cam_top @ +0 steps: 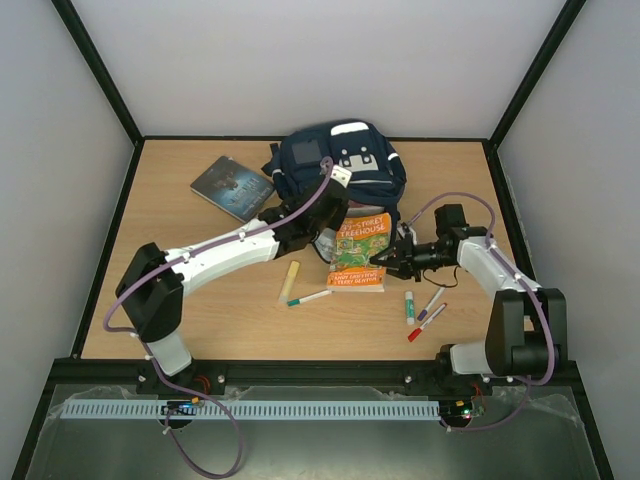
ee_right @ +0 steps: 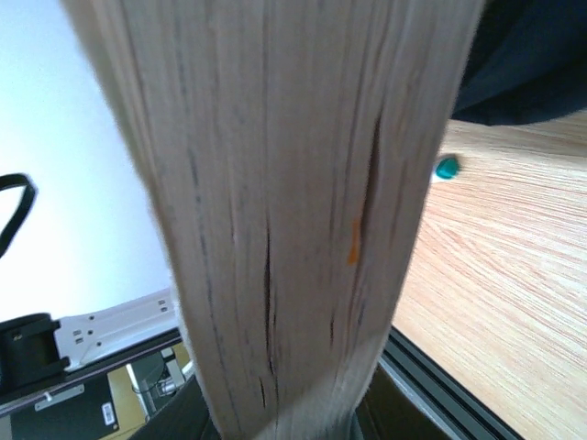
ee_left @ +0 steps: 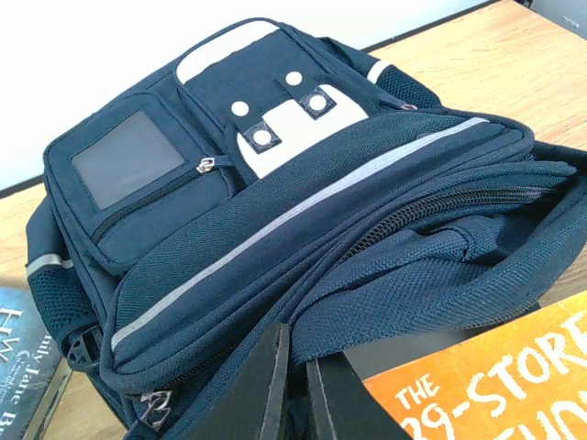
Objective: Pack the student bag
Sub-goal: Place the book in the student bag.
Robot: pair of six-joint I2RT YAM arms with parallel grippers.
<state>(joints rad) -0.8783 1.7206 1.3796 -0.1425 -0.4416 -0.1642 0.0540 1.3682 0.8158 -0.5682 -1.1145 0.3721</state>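
Observation:
The robot's right gripper is holding the orange paperback by its side point(cam_top: 387, 243) near the bag's opening, so the robot should slide the paperback partly in, let go and push its near end point(cam_top: 356, 284).
The student bag point(cam_top: 340, 165) lies at the back middle of the table, navy with a grey-white patch, and it fills the left wrist view point(ee_left: 275, 183). My left gripper point(cam_top: 316, 234) point(ee_left: 298, 390) is shut on a fold of navy fabric at the bag's near edge. An orange paperback point(cam_top: 360, 250) lies tilted right in front of the bag, and its corner shows in the left wrist view point(ee_left: 495, 380). My right gripper point(cam_top: 386, 262) point(ee_right: 280, 431) is shut on the book's right side. The book's page edges point(ee_right: 293, 220) block most of the right wrist view.
A dark hardcover book point(cam_top: 232, 187) point(ee_left: 27, 367) lies left of the bag. A pale yellow stick point(cam_top: 290, 280) and a green-capped marker point(cam_top: 310, 297) lie in front of the left arm. A glue stick and two more markers point(cam_top: 422, 310) lie near the right arm.

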